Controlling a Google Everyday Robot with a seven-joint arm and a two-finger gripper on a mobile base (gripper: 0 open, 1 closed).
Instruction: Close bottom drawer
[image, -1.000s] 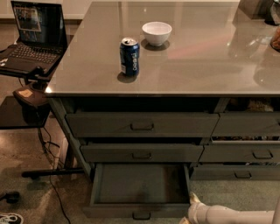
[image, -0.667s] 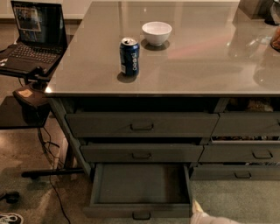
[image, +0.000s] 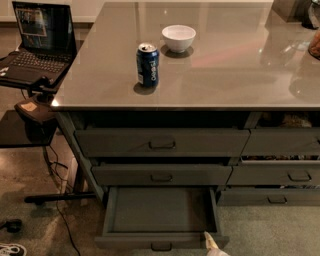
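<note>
The robot's gripper is at the end corner of the bottom drawer's wide front (image: 223, 240), so the robot should move back and push the front near its pull at the middle (image: 161, 246).
The bottom drawer (image: 160, 210) is dark grey, wide and shallow, and stands pulled out with a bare floor. Its low front carries a small rectangular pull (image: 161, 246) at the bottom edge of the view. Above it are two taller-fronted wide drawers (image: 161, 142) (image: 161, 175), both nearly shut. Only a pale tip of my gripper (image: 211, 245) shows at the bottom edge. It is right at the drawer's front right corner, and the rest of the arm is out of view.
A blue can (image: 148, 65) and a white bowl (image: 178, 37) stand on the grey countertop (image: 230, 75). Narrower drawers (image: 285, 175) are stacked at the right. A laptop (image: 37, 42) on a black stand sits at the left, with cables (image: 60, 200) on the floor.
My arm has dropped out of the lower right of the view, leaving only the gripper tip by the drawer's front corner. The drawer is pulled out as far as before.
</note>
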